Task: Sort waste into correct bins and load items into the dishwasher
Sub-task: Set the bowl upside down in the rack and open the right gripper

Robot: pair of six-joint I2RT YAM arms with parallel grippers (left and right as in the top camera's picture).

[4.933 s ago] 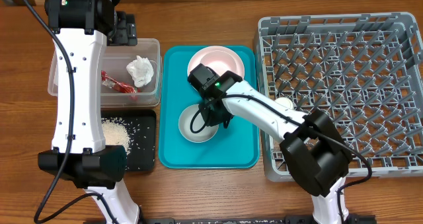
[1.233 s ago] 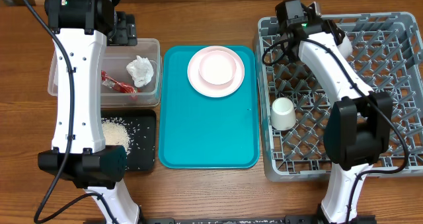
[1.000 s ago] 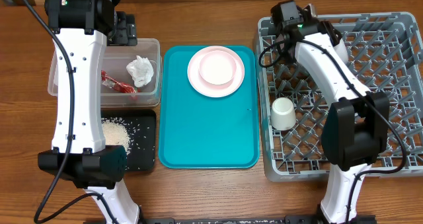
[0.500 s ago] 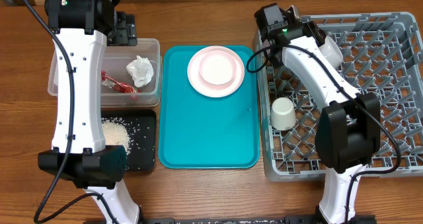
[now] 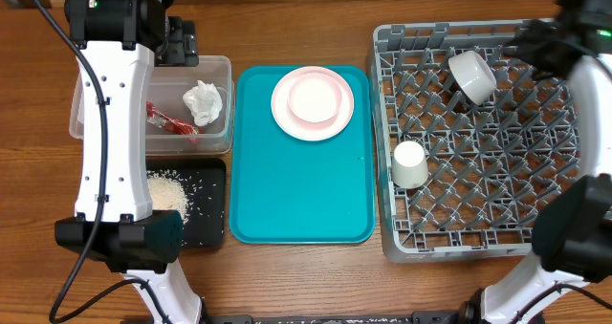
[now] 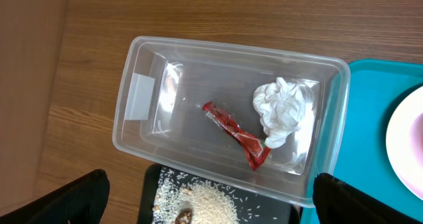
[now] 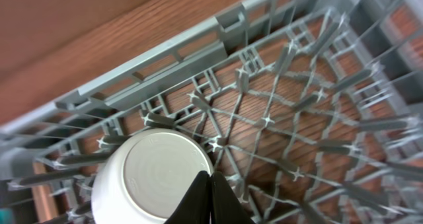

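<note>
The whitish bowl (image 5: pixel 471 76) is tilted among the rack's wires. My right gripper should come back and press the bowl's base (image 7: pixel 169 174) flatter with closed fingers before it gets the next bowl.
A whitish bowl (image 5: pixel 471 75) lies tilted among the pegs at the back of the grey dishwasher rack (image 5: pixel 478 250), and a cream cup (image 5: pixel 409 163) stands at its left edge. In the right wrist view the bowl's base (image 7: pixel 155 178) shows just left of my right gripper (image 7: pixel 211 187), which is shut and empty above the rack (image 7: pixel 297 118). The pink plate (image 5: pixel 330 123) carries another bowl (image 5: pixel 314 97). My left gripper (image 6: pixel 225 214) hangs open over the clear tub (image 6: pixel 142 98) holding the napkin (image 6: pixel 284 112) and red wrapper (image 6: pixel 238 135). Rice (image 5: pixel 170 190) lies in the black tray (image 5: pixel 212 219).
The plate rests at the back of the flat teal tray (image 5: pixel 296 200), between the bins and the rack. My left arm (image 5: pixel 110 123) stretches along the table's left side. My right arm (image 5: pixel 574 28) is blurred at the back right corner.
My right arm has swung from the rack's back left corner to its back right, uncovering the bowl, and its jaws have shut empty. The left arm has not moved.
</note>
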